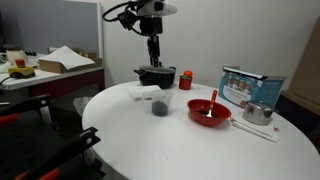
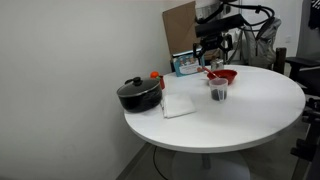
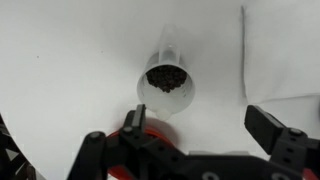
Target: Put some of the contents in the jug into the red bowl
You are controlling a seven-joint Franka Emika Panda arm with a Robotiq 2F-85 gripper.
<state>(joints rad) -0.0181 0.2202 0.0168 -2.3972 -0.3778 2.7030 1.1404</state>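
My open fingers are lined up across the narrow way of the jug's handle (image 3: 169,43), so my gripper should go on moving down toward the clear jug until the fingers close around that handle.
The clear jug (image 1: 160,103) stands upright on the round white table (image 1: 150,140), with dark contents (image 3: 165,77) at its bottom. It also shows in an exterior view (image 2: 218,92) and from above in the wrist view (image 3: 167,88). The red bowl (image 1: 209,111) with a red utensil handle sits beside it, and shows in an exterior view (image 2: 223,75). A strip of it shows behind the fingers in the wrist view (image 3: 161,136). My gripper (image 1: 153,55) (image 2: 213,52) (image 3: 200,125) hangs above the table, open and empty, with the jug just beyond its fingertips.
A black lidded pot (image 1: 155,75) and a small red cup (image 1: 186,78) stand at the back. A metal pot (image 1: 258,113) and a printed box (image 1: 250,88) lie beyond the bowl. A white sheet (image 1: 140,92) lies by the jug. A cluttered desk (image 1: 50,65) stands nearby.
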